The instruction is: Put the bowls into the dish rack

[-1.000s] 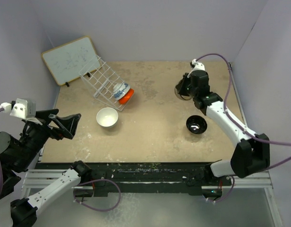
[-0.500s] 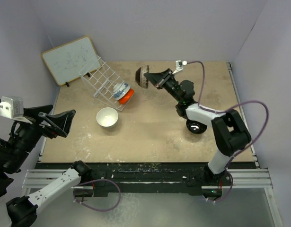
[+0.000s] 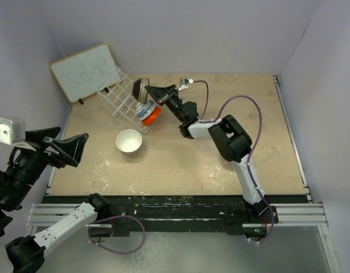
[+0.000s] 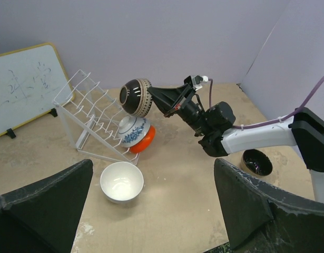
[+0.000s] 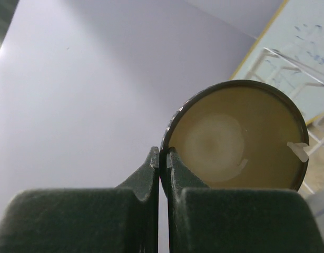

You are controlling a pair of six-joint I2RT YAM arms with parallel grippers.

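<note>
The brown bowl (image 3: 141, 90) hangs at an angle to the blue-and-white bowl, so my right gripper should turn it until the two are parallel and then lower it into the next slot (image 3: 134, 104).
My right gripper (image 3: 153, 90) is shut on the rim of a brown bowl (image 3: 141, 89), holding it on edge in the air just above the upper end of the white wire dish rack (image 3: 119, 98). In the right wrist view the fingers (image 5: 151, 167) pinch the rim and the tan inside of the bowl (image 5: 235, 137) faces the camera. A blue-and-white bowl (image 3: 144, 107) and an orange-red bowl (image 3: 154, 116) lean in the rack's lower end. A white bowl (image 3: 129, 141) stands upright on the table in front of the rack. A black bowl (image 4: 255, 162) sits on the right. My left gripper (image 4: 154, 168) hangs open, high over the near left.
A wood-framed whiteboard (image 3: 85, 71) leans against the back left wall behind the rack. The right arm (image 3: 231, 139) stretches across the table's middle from its base and covers the black bowl from above. Lilac walls close in the left, back and right sides.
The right arm has swung from the back right across the table to the left, carrying the brown bowl to just above the rack. The left gripper drew back a little toward the near left.
</note>
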